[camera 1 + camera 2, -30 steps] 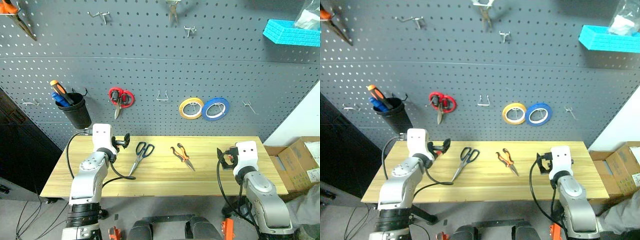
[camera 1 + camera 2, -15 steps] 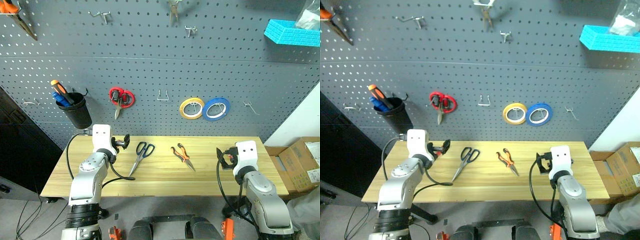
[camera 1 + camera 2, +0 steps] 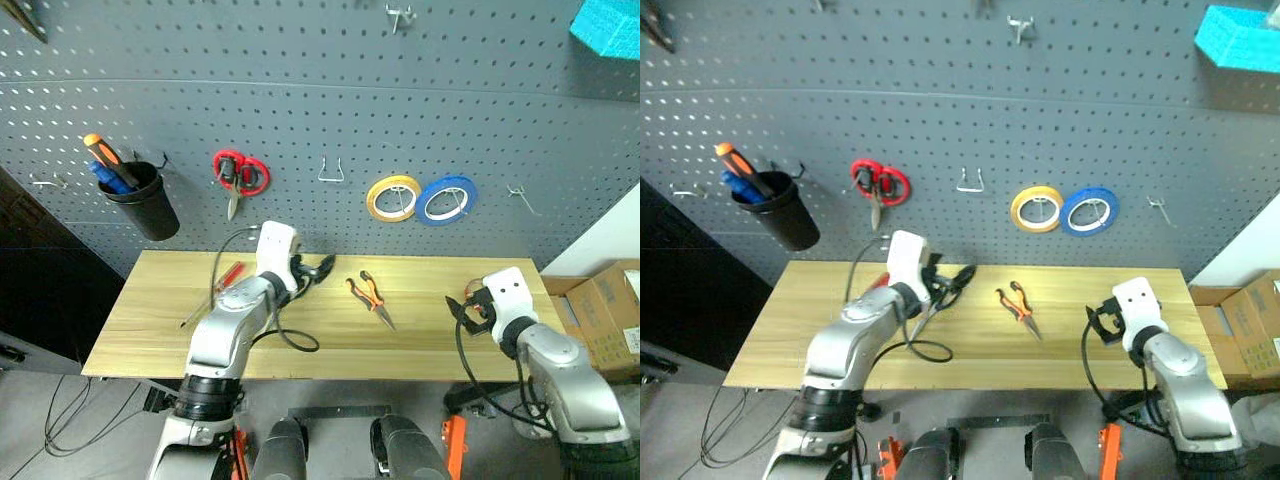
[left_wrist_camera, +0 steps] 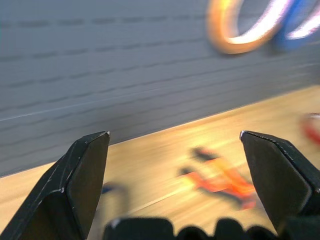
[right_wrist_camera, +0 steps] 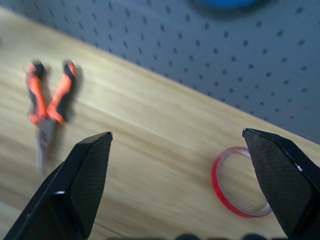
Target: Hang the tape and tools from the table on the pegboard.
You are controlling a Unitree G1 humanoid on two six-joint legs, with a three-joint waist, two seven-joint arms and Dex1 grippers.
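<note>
My right gripper's open fingers have their gap facing the red tape ring's near side (image 5: 216, 178), so I should keep going down until one finger stands inside the ring's opening (image 5: 242, 181).
On the table (image 3: 140, 330) lie the orange-and-black pliers (image 3: 368, 298), seen blurred in the left wrist view (image 4: 220, 177) too, and the red-handled screwdriver (image 3: 225, 278). My left gripper (image 3: 318, 268) hangs open over the table's middle, pointing toward the pliers and a little short of them. My left hand partly hides the blue-looped scissors. The red tape ring (image 5: 242, 182) lies flat on the wood just ahead of my open right gripper (image 3: 462, 308). Nothing is between either gripper's fingers. The pegboard (image 3: 300, 110) rises behind the table.
On the pegboard hang red-looped scissors (image 3: 238, 175), a yellow tape roll (image 3: 392, 197), a blue tape roll (image 3: 446, 199) and a black cup (image 3: 145, 205) holding a screwdriver. Bare wire hooks (image 3: 332, 170) sit between them. A cardboard box (image 3: 600, 305) stands to the right of the table.
The camera has tilted down. My left arm swung right, over the scissors and toward the pliers, uncovering the screwdriver. My right hand shifted slightly right. Both grippers stay open.
</note>
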